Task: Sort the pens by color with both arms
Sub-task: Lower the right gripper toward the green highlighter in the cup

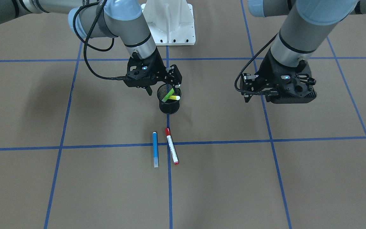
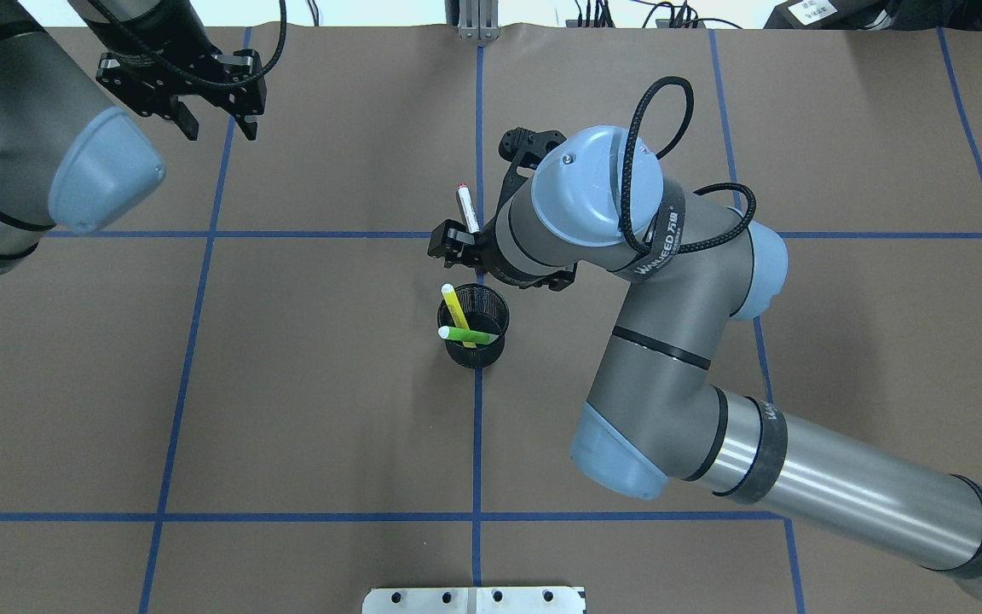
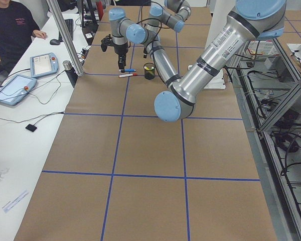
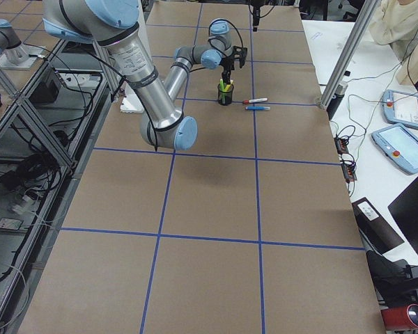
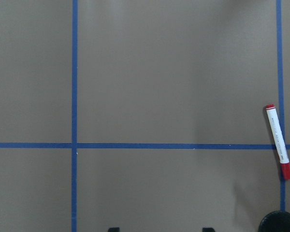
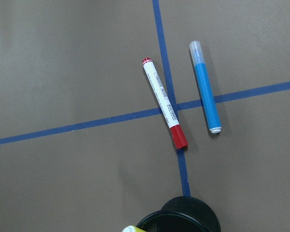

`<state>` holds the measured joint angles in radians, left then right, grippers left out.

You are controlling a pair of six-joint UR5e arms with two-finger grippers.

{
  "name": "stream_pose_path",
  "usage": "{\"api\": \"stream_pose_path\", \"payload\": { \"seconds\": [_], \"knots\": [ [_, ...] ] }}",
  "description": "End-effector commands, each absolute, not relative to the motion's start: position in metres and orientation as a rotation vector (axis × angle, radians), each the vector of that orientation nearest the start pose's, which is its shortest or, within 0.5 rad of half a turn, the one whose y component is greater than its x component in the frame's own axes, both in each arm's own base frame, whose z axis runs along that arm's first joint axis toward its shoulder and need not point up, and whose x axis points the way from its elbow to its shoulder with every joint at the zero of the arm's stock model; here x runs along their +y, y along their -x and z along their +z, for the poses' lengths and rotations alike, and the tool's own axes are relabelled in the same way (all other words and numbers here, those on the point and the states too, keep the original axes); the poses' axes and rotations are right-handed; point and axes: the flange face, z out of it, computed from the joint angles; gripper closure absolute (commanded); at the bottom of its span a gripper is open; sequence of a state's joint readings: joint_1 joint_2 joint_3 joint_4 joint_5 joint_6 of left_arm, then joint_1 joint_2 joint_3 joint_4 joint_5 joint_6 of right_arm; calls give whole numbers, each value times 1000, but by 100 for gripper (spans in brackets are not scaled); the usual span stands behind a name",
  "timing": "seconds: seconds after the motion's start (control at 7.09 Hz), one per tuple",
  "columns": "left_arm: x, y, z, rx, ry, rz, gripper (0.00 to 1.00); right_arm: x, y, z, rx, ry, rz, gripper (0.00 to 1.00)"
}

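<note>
The mesh cup's green pen leans crooked to my right gripper's fingers, so they should turn and line up over its raised end.
A black mesh cup [image 1: 169, 107] stands at the table's middle with the yellow pen [image 1: 174, 98] and the green pen [image 1: 169, 93] leaning in it. The blue pen [image 1: 155, 149] and the white pen with red cap [image 1: 171, 145] lie side by side on the paper beyond the cup, apart from it. My right gripper [image 1: 163, 87] hovers just over the cup's rim, open and empty. My left gripper [image 2: 220, 130] is open and empty, high over the table's far left part. In the overhead view the right arm hides the blue pen.
The white metal base [image 1: 170, 22] sits at the robot's edge of the table. Blue tape lines [image 1: 170, 190] cross the brown paper. A side table with tablets [image 3: 42, 63] and a seated person [image 3: 10, 30] lies along the far edge.
</note>
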<state>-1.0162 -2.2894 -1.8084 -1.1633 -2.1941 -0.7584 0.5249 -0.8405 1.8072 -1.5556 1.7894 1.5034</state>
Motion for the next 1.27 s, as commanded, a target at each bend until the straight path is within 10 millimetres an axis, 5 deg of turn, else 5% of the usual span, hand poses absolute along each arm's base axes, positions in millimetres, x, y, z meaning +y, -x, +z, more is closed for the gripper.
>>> {"api": "stream_pose_path", "payload": {
  "seconds": [0.0, 0.56, 0.99, 1.13],
  "knots": [
    [-580, -263, 183, 798, -51, -23, 35, -396, 491, 100, -900, -32, 418, 3],
    [-577, -257, 193, 792, -42, -33, 34, -419, 547, 86, -783, 6, 559, 3],
    [-568, -212, 215, 790, -81, -28, 35, -400, 575, 97, -720, 25, 580, 3],
    [-568, -213, 217, 791, -82, -26, 35, -397, 587, 106, -699, 29, 583, 3]
  ]
}}
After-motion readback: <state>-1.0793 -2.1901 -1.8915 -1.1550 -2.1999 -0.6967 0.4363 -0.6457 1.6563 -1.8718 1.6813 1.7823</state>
